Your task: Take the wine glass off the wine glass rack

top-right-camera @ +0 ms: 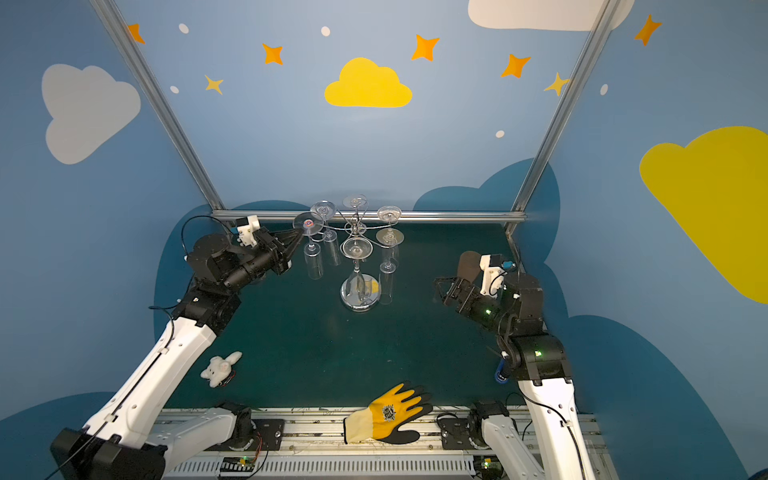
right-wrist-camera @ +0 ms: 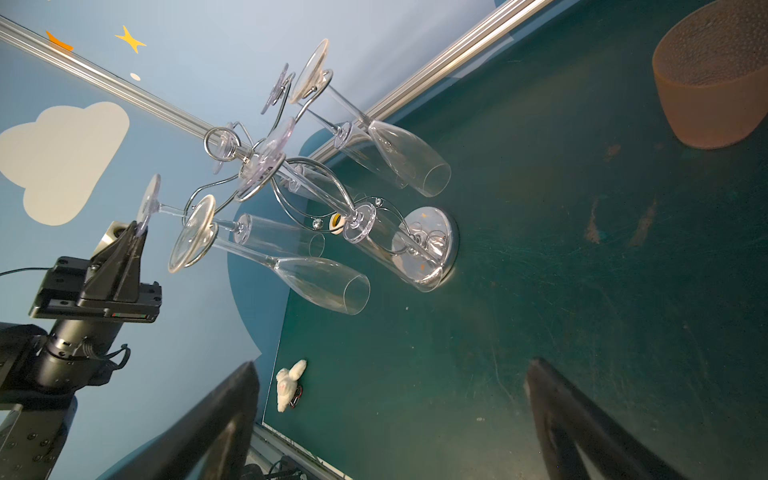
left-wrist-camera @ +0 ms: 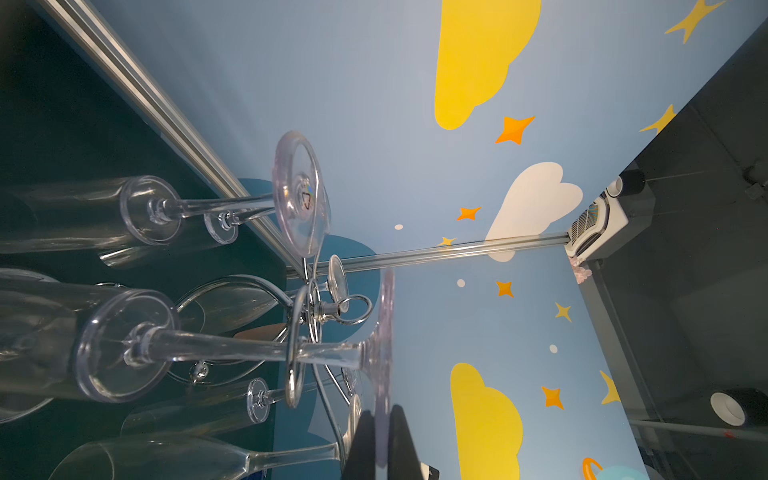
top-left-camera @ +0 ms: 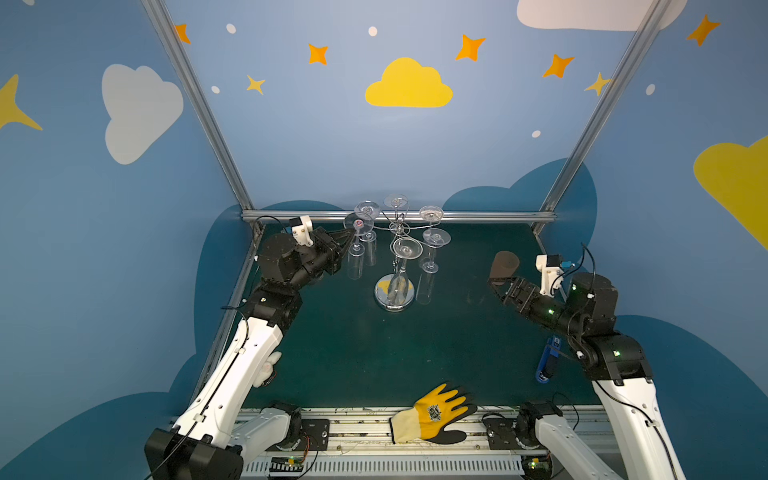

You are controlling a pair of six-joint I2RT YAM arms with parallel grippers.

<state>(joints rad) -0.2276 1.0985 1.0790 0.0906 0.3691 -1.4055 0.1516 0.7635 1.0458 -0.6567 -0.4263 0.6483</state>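
Next, my left gripper pulls the wine glass's stem toward the table's front, clear of the rack, because the stem sits inside the chrome loop [left-wrist-camera: 296,348] with the wine glass's foot above.
The chrome wine glass rack [top-left-camera: 394,295] [top-right-camera: 360,297] stands at the back middle of the green table, with several clear glasses hanging upside down from its arms. My left gripper [top-left-camera: 353,232] [top-right-camera: 300,232] is shut on the round foot of the leftmost wine glass [top-left-camera: 358,223] [top-right-camera: 308,223]. In the left wrist view the black fingers [left-wrist-camera: 361,440] pinch the edge of that foot [left-wrist-camera: 384,332], and the stem [left-wrist-camera: 232,349] runs through a chrome loop of the rack [left-wrist-camera: 293,365]. My right gripper [top-left-camera: 496,289] [right-wrist-camera: 395,415] is open, empty, and well to the right of the rack.
A brown cup [top-left-camera: 503,264] stands just behind the right gripper. A yellow and black glove [top-left-camera: 436,413] lies on the front rail. A white plush toy [top-right-camera: 220,368] is at the front left and a blue object [top-left-camera: 547,359] at the right. An aluminium rail [top-left-camera: 478,216] runs behind the rack.
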